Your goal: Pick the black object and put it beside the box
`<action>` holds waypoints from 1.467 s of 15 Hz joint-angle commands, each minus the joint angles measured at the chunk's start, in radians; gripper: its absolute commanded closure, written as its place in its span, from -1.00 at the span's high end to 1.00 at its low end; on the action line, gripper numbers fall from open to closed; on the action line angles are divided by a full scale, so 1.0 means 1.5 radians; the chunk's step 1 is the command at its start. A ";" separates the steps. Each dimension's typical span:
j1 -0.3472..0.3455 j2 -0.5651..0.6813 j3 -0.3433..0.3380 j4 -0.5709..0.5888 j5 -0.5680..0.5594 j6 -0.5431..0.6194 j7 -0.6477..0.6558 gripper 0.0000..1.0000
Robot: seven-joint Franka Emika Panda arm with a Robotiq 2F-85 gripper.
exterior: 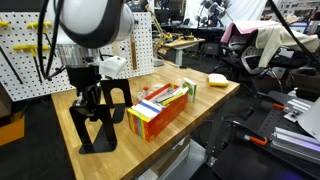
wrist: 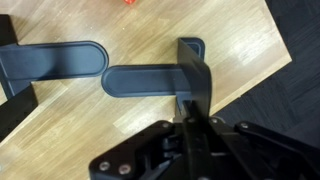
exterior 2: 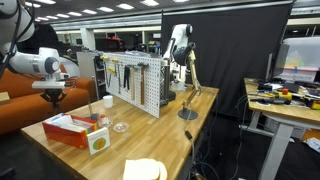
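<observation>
The black bookend in my gripper is standing with a gap between it and the striped box, so I should bring the bookend toward the box's near end (exterior: 138, 124) before my gripper opens.
My gripper (exterior: 92, 103) is shut on the top edge of the black object (exterior: 96, 128), an upright black bookend with an arch cutout. The bookend stands near the table's corner. I cannot tell whether its foot touches the wood. In the wrist view the jaws (wrist: 190, 118) pinch the thin upright plate (wrist: 194, 75), and its flat tongue (wrist: 140, 80) points left. The striped box (exterior: 160, 112) lies just beside it, with colourful flat items standing inside. The box also shows in an exterior view (exterior 2: 72, 128), to the side of the gripper (exterior 2: 55, 97).
A second black bookend (exterior: 119, 97) stands behind the held one; its tongue (wrist: 55, 60) shows in the wrist view. A yellow sponge-like block (exterior: 217, 78) lies at the table's far end. A white pegboard (exterior: 25, 50) stands behind. The table edge (wrist: 250, 75) is close.
</observation>
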 commanded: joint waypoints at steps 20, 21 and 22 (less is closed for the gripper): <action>-0.002 -0.072 0.013 -0.085 -0.026 0.020 -0.063 -0.99; -0.003 -0.073 0.008 -0.087 -0.031 0.019 -0.064 -0.99; -0.004 -0.075 0.005 -0.089 -0.035 0.019 -0.065 -0.99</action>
